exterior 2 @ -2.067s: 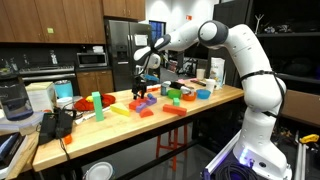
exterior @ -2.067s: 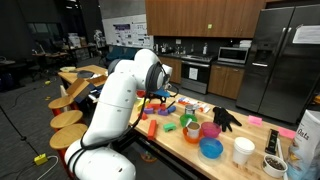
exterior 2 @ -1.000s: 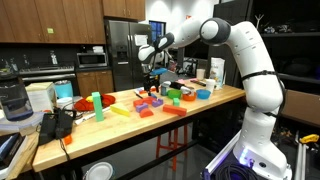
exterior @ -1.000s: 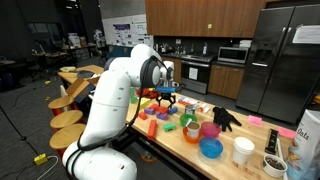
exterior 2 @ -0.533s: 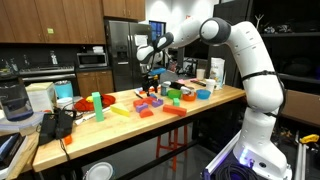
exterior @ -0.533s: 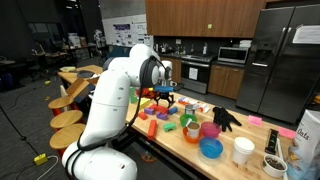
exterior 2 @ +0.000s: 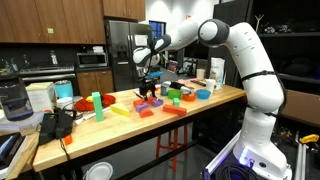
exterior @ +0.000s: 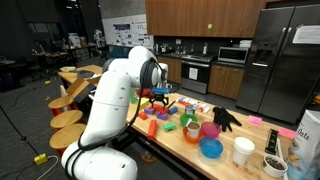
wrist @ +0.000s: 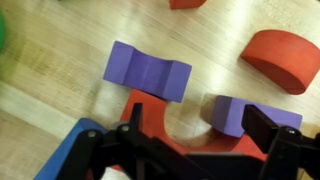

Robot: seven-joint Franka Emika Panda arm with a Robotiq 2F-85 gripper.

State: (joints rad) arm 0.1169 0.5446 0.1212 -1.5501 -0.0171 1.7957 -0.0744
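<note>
The red arch lies crosswise under the robot's gripper and the small purple block (wrist: 250,114) crowds one finger, so next the gripper turns and grips the arch's leg (wrist: 147,110) near the blue block.
My gripper (wrist: 196,128) is open, and its two dark fingers (wrist: 130,122) straddle a red arch-shaped block (wrist: 158,118) on the wooden table (wrist: 60,90). A small purple block (wrist: 243,113) lies against the arch by the right finger. Just beyond lies a notched purple block (wrist: 147,72). A red half-round block (wrist: 283,58) sits further right. In both exterior views the gripper (exterior 2: 150,88) (exterior: 160,97) hangs low over the cluster of coloured blocks. Nothing is held between the fingers.
A blue block (wrist: 68,152) lies at the lower left of the wrist view. On the table stand a tall green block (exterior 2: 97,101), a yellow block (exterior 2: 120,110), a blue bowl (exterior: 211,148), a pink bowl (exterior: 209,130), a white cup (exterior: 243,150) and a black glove (exterior: 225,118).
The gripper has shifted slightly sideways. It has stayed open.
</note>
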